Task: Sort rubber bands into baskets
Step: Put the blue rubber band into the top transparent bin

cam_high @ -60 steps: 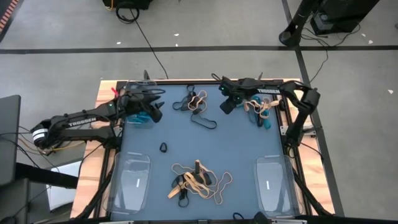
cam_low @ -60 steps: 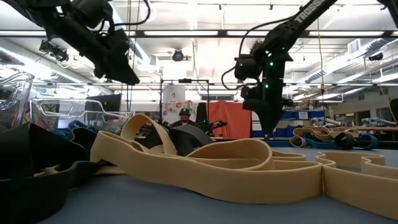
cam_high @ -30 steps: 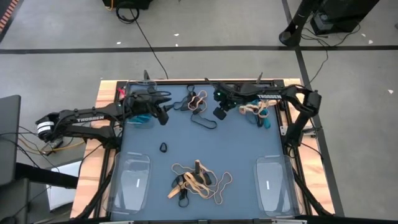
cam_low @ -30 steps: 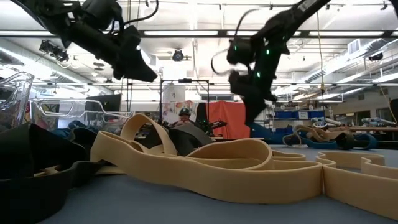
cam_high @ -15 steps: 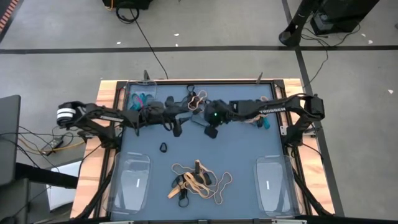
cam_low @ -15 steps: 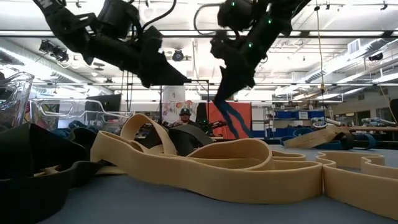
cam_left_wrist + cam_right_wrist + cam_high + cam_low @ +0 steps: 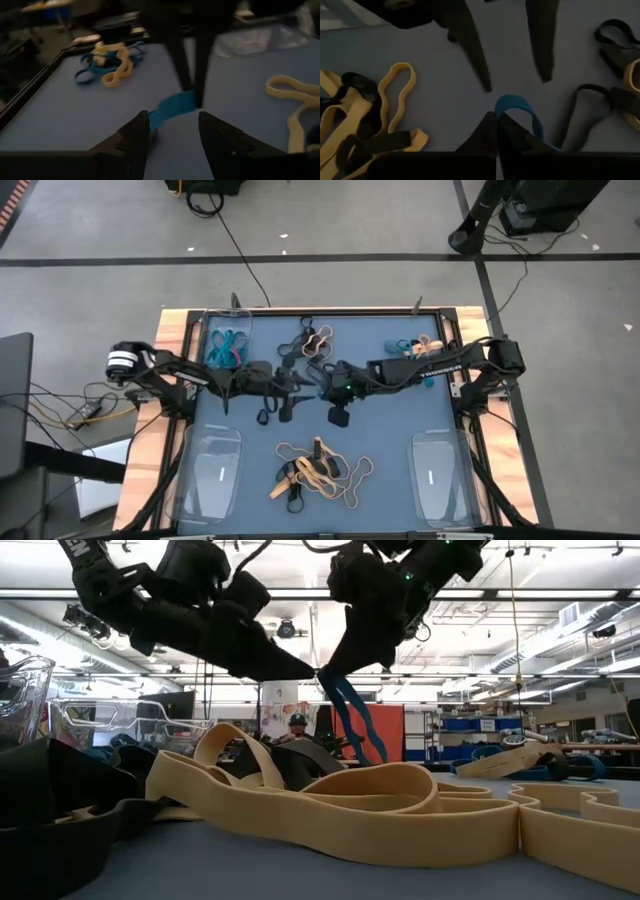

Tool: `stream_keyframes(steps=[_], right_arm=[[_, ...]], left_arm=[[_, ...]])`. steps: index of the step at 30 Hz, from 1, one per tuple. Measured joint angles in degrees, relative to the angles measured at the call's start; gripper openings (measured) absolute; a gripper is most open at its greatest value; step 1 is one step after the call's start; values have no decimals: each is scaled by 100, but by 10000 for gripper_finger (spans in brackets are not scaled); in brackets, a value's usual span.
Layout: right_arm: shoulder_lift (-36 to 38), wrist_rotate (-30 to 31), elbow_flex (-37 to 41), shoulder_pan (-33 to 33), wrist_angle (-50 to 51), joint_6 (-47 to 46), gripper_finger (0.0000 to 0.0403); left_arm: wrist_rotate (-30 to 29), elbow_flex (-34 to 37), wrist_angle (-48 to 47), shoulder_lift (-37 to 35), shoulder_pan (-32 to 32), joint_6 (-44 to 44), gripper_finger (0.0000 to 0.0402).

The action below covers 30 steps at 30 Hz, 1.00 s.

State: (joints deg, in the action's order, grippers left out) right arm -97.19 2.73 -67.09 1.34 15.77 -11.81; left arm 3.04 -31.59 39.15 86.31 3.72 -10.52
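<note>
My left gripper should take the blue rubber band [image 7: 349, 703] from my right gripper and drop it in the basket of teal rubber bands [image 7: 227, 349], because that basket is on my left gripper's side.
My right gripper [image 7: 326, 668] is shut on a teal-blue rubber band [image 7: 352, 715] over the table's middle [image 7: 322, 383]. My left gripper [image 7: 172, 135] is open and level, close beside it from the left [image 7: 298, 387]. Its two fingers stand on either side of the hanging band [image 7: 170, 109], apart from it as far as shows. Tan and black rubber bands lie in a pile near the front [image 7: 318, 470] and another at the far middle [image 7: 315, 342]. One clear basket at the far left [image 7: 226, 345] holds teal bands. Two more baskets stand at the near left [image 7: 214, 470] and near right [image 7: 438, 475]. My right gripper pinches the blue band's upper end [image 7: 506, 111] between its two shut fingertips. The fingers come slanting down from the table's right. The band hangs slack below them as a long loop [image 7: 360, 730]. The tan bands in front hide its lower end.
A small black band [image 7: 263, 417] lies alone left of the middle. Tan and blue bands [image 7: 415, 350] lie at the far right. The blue mat has bare room between the piles. Wooden frame rails [image 7: 160, 370] edge the table.
My right gripper has moved from the far right toward the table's middle, carrying the blue band, which now hangs below it. My left gripper has swung from the far-left basket toward the middle, sinking and levelling out, until its open fingers face the band.
</note>
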Motion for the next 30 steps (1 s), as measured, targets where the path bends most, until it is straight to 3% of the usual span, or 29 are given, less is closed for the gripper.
stream_keyframes(steps=[4,10,20,24,30], right_arm=[[0,16,0,139,-159,0,8],[0,-107,0,319,-436,38,8],[0,-408,0,386,-1197,92,8],[0,-384,0,386,-1343,91,8],[0,-381,0,386,-1461,105,8]], left_arm=[[12,0,-10,36,-202,-332,174],[-418,0,133,36,-350,-409,174],[-430,0,166,36,-493,-385,168],[-427,0,167,34,-579,-383,143],[-384,0,167,34,-641,-380,66]])
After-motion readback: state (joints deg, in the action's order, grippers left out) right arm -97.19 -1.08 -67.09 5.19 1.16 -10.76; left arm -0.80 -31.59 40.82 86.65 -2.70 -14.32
